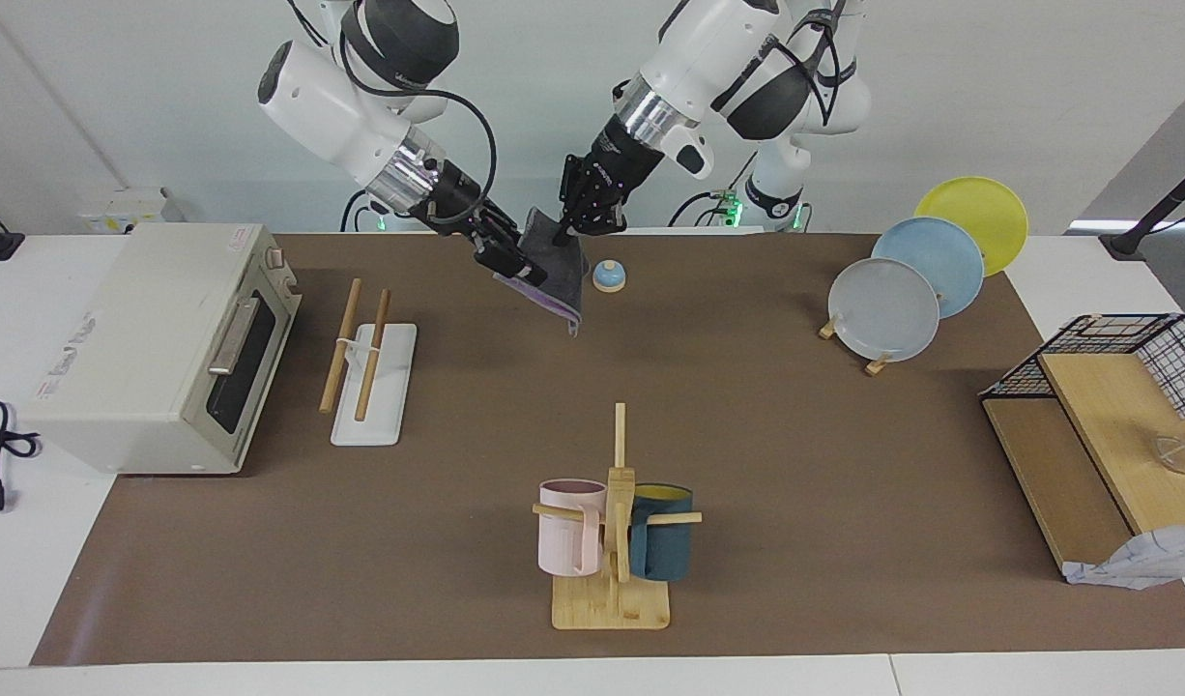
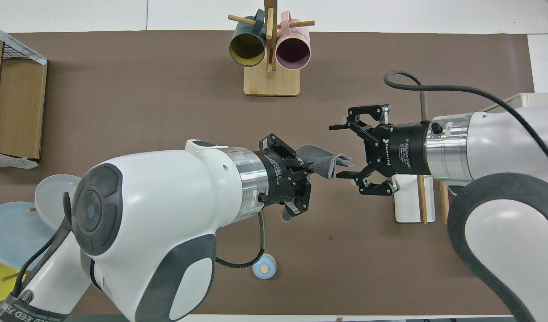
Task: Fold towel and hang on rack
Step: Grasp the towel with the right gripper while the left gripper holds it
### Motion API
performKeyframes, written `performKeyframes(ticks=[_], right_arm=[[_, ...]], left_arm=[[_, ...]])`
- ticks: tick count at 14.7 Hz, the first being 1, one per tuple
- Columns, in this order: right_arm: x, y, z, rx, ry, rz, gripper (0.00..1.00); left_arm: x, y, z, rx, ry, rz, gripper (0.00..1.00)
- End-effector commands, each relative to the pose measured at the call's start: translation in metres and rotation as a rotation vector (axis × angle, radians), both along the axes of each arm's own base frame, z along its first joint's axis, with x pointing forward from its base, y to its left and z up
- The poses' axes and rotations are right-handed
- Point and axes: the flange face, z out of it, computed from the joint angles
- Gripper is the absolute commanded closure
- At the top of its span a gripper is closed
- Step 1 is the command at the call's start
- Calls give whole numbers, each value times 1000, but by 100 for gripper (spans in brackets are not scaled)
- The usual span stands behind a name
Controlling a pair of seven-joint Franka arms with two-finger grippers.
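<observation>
My left gripper is holding the towel far from the rack [image 1: 370,373], so next my right gripper grabs the towel's free corner [image 2: 342,160] before my left gripper lets go.
The towel [image 1: 560,275] hangs in the air, dark grey face showing with a purple edge along its bottom, over the mat close to the robots. My left gripper [image 1: 565,230] is shut on its upper edge; in the overhead view the towel [image 2: 322,162] sticks out of the left gripper [image 2: 307,172]. My right gripper [image 1: 513,267] is beside the towel toward the right arm's end, open wide [image 2: 344,152], with the cloth's free corner between its spread fingers. The rack [image 1: 372,387], two wooden rods on a white base, stands toward the right arm's end; in the overhead view it [image 2: 408,208] is partly hidden under the right arm.
A toaster oven [image 1: 158,348] stands beside the rack at the right arm's end. A mug tree [image 1: 612,522] with pink and teal mugs is farthest from the robots. A small blue knob [image 1: 609,276] lies near the towel. A plate stand [image 1: 887,309] and a wire-and-wood shelf [image 1: 1095,425] are at the left arm's end.
</observation>
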Motion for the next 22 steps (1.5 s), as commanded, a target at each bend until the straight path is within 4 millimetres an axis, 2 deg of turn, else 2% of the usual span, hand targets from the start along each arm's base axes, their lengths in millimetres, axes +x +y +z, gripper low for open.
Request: performKeyframes(ticks=[1, 8, 9, 13, 15, 17, 18, 22], right_arm=[[-1, -1, 0, 22, -7, 6, 100], [-2, -1, 0, 18, -27, 28, 100], [-2, -1, 0, 17, -30, 31, 100], [-5, 0, -2, -24, -76, 111, 100], [-10, -2, -10, -161, -167, 295, 100], [-16, -11, -22, -214, -196, 407, 100], [-21, -16, -27, -225, -202, 428, 100], [-34, -60, -55, -257, -228, 486, 100]], left_arm=[[-8, 5, 2, -4, -4, 25, 100], [-9, 4, 2, 8, -16, 15, 100], [-13, 1, 3, 14, -24, 10, 1], [-16, -1, 5, 30, -40, -2, 0], [-16, 0, 5, 34, -43, -7, 0], [-11, 8, -1, 74, -67, -21, 0], [-10, 15, -4, 91, -87, -36, 0], [13, 60, -28, 181, -177, -160, 0]])
